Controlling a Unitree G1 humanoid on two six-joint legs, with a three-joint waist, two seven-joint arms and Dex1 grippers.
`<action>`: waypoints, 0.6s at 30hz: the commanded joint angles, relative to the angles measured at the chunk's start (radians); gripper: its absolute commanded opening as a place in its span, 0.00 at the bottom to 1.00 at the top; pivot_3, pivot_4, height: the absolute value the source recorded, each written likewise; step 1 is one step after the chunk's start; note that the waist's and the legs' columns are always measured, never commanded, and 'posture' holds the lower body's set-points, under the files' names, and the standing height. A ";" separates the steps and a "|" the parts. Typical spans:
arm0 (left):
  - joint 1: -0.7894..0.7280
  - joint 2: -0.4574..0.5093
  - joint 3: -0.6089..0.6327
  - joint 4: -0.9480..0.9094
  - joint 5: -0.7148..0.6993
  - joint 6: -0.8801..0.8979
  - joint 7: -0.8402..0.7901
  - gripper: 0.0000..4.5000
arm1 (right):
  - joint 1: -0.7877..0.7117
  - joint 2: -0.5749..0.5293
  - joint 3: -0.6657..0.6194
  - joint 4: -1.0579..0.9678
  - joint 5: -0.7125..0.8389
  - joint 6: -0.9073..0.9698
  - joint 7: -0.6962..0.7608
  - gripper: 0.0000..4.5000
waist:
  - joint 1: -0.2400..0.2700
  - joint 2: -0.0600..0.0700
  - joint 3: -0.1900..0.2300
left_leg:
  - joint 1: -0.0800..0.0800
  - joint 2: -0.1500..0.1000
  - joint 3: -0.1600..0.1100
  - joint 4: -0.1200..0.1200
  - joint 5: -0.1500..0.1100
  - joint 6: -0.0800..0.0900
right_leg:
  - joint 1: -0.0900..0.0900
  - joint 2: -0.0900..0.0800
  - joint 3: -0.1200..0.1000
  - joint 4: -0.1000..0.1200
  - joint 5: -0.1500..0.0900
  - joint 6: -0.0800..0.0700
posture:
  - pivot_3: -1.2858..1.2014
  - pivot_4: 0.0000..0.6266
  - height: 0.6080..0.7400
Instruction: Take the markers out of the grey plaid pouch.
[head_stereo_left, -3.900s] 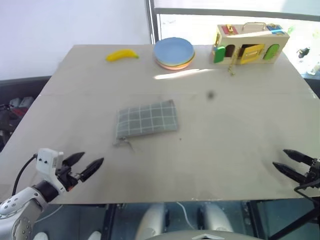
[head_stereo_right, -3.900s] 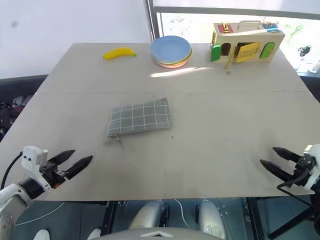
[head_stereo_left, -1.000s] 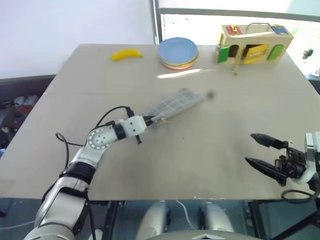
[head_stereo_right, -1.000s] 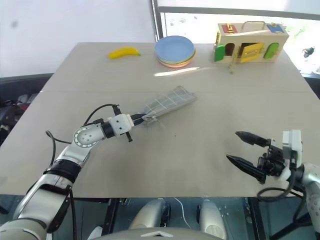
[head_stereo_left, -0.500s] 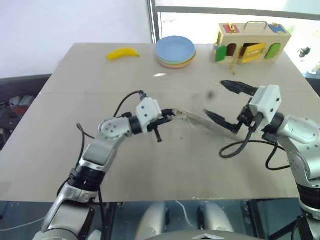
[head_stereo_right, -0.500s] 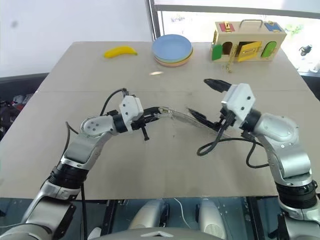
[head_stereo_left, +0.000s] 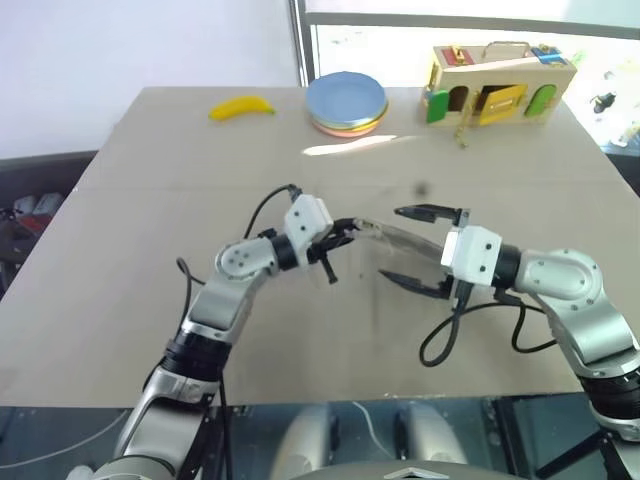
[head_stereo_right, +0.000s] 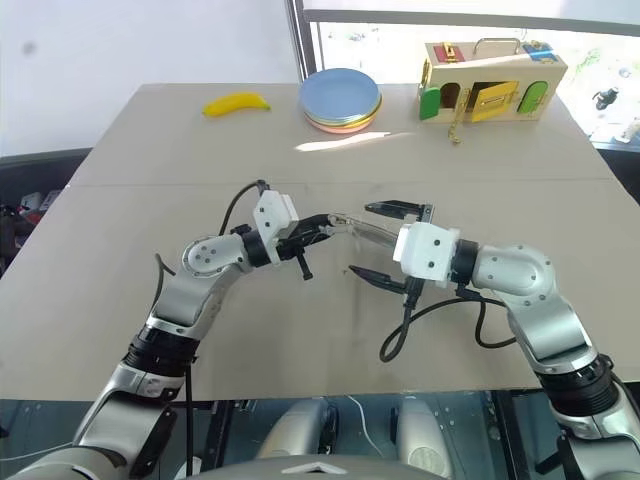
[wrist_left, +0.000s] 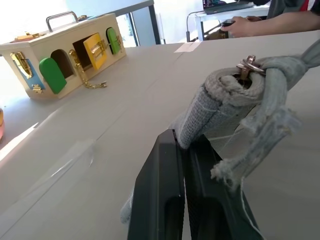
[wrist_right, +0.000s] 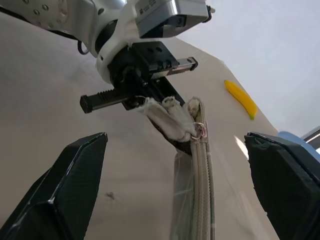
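Observation:
The zipper pull (wrist_right: 201, 131) is next to where my left gripper is holding on, so next my right gripper turns, pinches the pull's cord and pulls it toward the pouch's loose end.
The grey plaid pouch (head_stereo_left: 395, 237) hangs edge-on above the table, held by one end. My left gripper (head_stereo_left: 340, 232) is shut on that end, beside the zipper pull (wrist_left: 248, 64). The zipper edge (wrist_right: 200, 165) faces the right wrist camera. My right gripper (head_stereo_left: 415, 248) stands open, one finger above and one below the pouch's free end, with a gap on both sides. In the right wrist view its fingers (wrist_right: 65, 190) flank the pouch (wrist_right: 192, 165) without touching it. The markers are hidden.
A yellow banana (head_stereo_left: 240, 107), a stack of plates (head_stereo_left: 346, 102) and a wooden toy house (head_stereo_left: 497, 82) stand along the table's far edge. A person's hand (wrist_left: 250, 25) rests at a desk beyond the table. The tabletop (head_stereo_left: 150, 250) lies bare around the arms.
My right arm has swung in from the table's right front, and its open fingers now straddle the pouch's free end. The left gripper has carried the pouch a little rightward and up.

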 joint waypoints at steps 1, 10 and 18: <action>0.002 -0.010 0.030 -0.020 -0.001 -0.003 0.004 0.00 | -0.033 0.043 -0.026 -0.012 0.025 -0.028 -0.032 0.88 | 0.000 0.000 0.000 | 0.000 0.000 0.000 0.000 0.000 0.000 | 0.000 0.000 0.000 0.000 0.000 0.000 | 0.52 0.24 1.00; -0.001 -0.024 0.036 0.004 0.011 -0.004 0.002 0.00 | -0.042 0.084 -0.018 -0.010 0.039 -0.017 -0.038 0.08 | 0.001 0.000 0.000 | 0.000 0.000 0.000 0.000 0.000 0.000 | 0.000 0.000 0.000 0.000 0.000 0.000 | 0.52 0.24 1.00; -0.013 -0.035 0.076 0.020 0.014 0.040 0.044 0.00 | -0.035 0.161 -0.199 0.018 0.189 0.151 -0.193 0.03 | 0.002 0.000 0.000 | 0.000 0.000 0.000 0.000 0.000 0.000 | 0.000 0.000 0.000 0.000 0.000 0.000 | 0.52 0.24 1.00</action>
